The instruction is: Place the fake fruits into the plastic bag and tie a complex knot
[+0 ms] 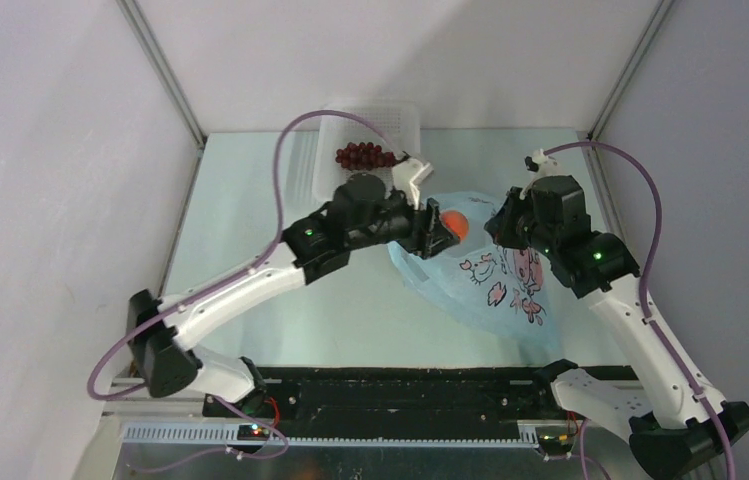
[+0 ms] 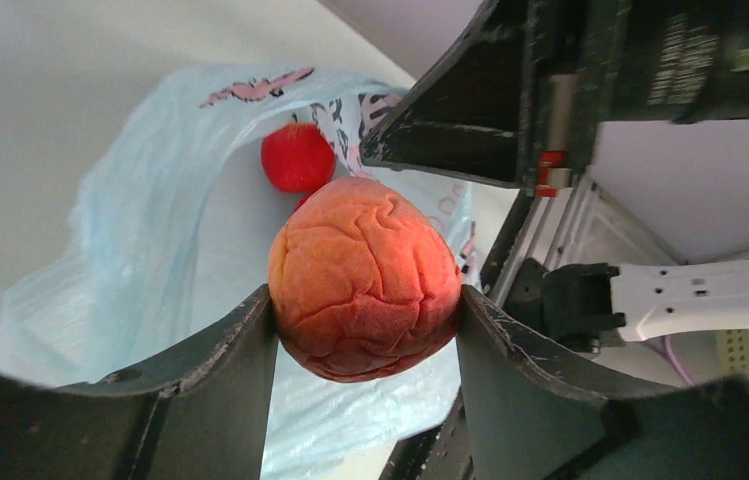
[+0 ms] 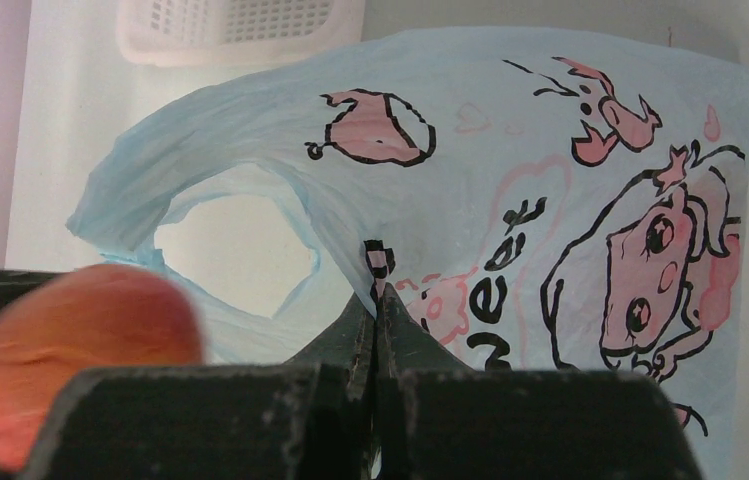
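The bag's opening [image 2: 228, 225] gapes below the orange-peach fruit, so my left gripper should keep bringing it down until it is inside near the red fruit [image 2: 297, 157], then let go.
My left gripper [image 1: 442, 226] [image 2: 364, 305] is shut on the orange-peach round fruit [image 1: 456, 223] [image 2: 362, 275] and holds it at the mouth of the light-blue plastic bag [image 1: 495, 272] [image 2: 165, 200]. A glossy red round fruit [image 2: 296, 157] lies inside the bag. My right gripper [image 1: 506, 222] [image 3: 377, 305] is shut on the bag's rim [image 3: 380, 262] and holds it up; the orange-peach fruit shows blurred at the left of that view [image 3: 80, 350]. The dark-red grapes [image 1: 365, 155] lie in the white basket. No knot shows.
The white perforated basket [image 1: 405, 125] stands at the back of the table, just behind my left gripper; its edge also shows in the right wrist view [image 3: 240, 30]. Grey walls and metal frame posts close in the table on three sides.
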Tool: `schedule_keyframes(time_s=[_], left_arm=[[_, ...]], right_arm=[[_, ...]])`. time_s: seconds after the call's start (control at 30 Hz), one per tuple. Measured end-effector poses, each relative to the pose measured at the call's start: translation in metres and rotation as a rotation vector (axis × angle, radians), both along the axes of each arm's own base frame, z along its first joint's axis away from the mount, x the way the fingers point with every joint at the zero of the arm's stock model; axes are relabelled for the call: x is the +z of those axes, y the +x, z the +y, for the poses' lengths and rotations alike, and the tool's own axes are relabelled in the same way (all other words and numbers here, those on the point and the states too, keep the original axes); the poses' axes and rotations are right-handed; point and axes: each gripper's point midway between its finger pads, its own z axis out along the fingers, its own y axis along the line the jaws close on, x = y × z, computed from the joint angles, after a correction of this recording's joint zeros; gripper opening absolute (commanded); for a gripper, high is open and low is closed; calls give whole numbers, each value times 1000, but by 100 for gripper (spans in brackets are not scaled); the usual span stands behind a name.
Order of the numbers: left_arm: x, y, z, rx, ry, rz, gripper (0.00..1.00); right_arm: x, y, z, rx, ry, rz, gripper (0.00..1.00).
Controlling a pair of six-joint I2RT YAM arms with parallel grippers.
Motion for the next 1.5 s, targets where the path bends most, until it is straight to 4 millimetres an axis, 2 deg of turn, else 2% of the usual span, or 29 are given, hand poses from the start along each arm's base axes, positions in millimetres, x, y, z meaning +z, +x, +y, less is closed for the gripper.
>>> schedule_keyframes(time_s=[0.13, 0.27, 0.47, 0.53, 0.7, 0.77, 1.13, 1.33, 1.43, 1.5], left_arm=[[-32, 11, -20, 3, 83, 45, 50], [-66, 25, -23, 48, 167, 74, 51], [-91, 28, -37, 17, 204, 111, 55], [-94, 24, -42, -12, 193, 122, 59], [-89, 13, -51, -80, 162, 122, 84], [-87, 10, -54, -99, 155, 116, 90], [-89, 4, -58, -128, 141, 111, 91], [-98, 1, -56, -140, 148, 107, 93], [-95, -4, -50, -152, 136, 84, 93], [-86, -6, -46, -154, 121, 64, 92]], right_arm=[[2, -1, 0, 1, 2, -6, 0], [5, -3, -1, 1, 7, -17, 0], [5, -5, -2, -1, 5, -16, 0], [5, -5, -2, -2, 4, -15, 0], [5, -4, -3, -5, 3, -16, 0], [5, -4, -3, -5, 3, -16, 0], [5, -4, -4, -9, 0, -16, 0], [4, -4, -5, -14, -5, -13, 0], [3, -5, -5, -14, -6, -11, 0], [3, -5, -5, -13, -6, -11, 0]])
